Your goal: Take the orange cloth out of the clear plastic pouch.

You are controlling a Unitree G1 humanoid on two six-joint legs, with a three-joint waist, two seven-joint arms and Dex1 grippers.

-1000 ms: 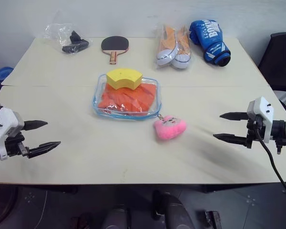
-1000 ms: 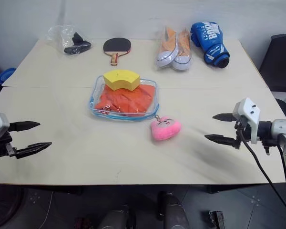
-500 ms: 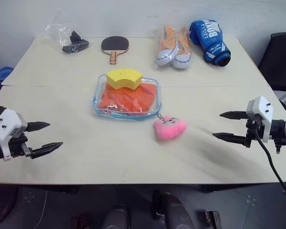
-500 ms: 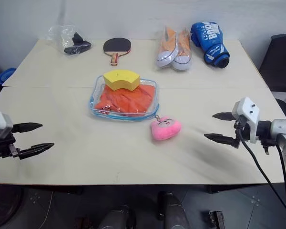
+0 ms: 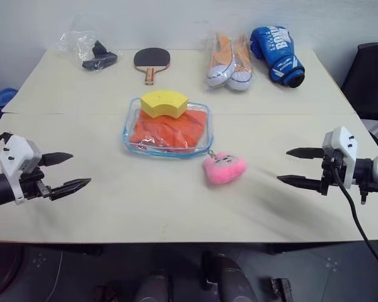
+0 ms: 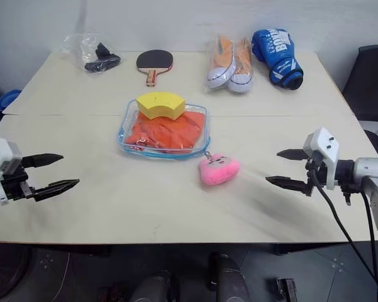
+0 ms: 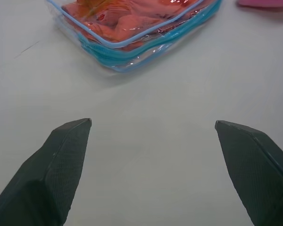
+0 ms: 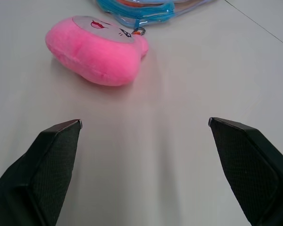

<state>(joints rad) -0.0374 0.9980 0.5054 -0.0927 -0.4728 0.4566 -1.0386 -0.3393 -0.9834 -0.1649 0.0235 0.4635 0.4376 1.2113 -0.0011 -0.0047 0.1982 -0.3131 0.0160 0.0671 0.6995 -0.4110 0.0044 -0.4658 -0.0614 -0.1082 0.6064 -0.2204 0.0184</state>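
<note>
The yellow curved block on the pouch (image 5: 164,102) has its near end free, so my left gripper should keep going to that end (image 5: 148,109) and close there.
The clear plastic pouch (image 5: 167,132) with blue edging lies flat at the table's middle, and the folded orange cloth (image 5: 170,129) is inside it. A yellow curved block (image 5: 164,103) rests on the pouch's far end. A pink plush heart charm (image 5: 224,168) lies on the table at the pouch's near right corner. My left gripper (image 5: 68,170) hovers open at the near left, pointing toward the pouch, well apart from it. My right gripper (image 5: 294,167) hovers open at the near right, aimed at the charm. Nothing is between either pair of fingers.
Along the table's far edge lie a wrinkled clear bag with black items (image 5: 88,51), a table-tennis paddle (image 5: 151,60), wrapped orange-and-white shoes (image 5: 230,61) and a blue boxing glove (image 5: 276,54). A black chair (image 5: 372,78) stands at the right.
My left gripper has edged a little to the right, toward the pouch. The right gripper has stayed about where it was. Pouch, cloth and charm have not moved.
</note>
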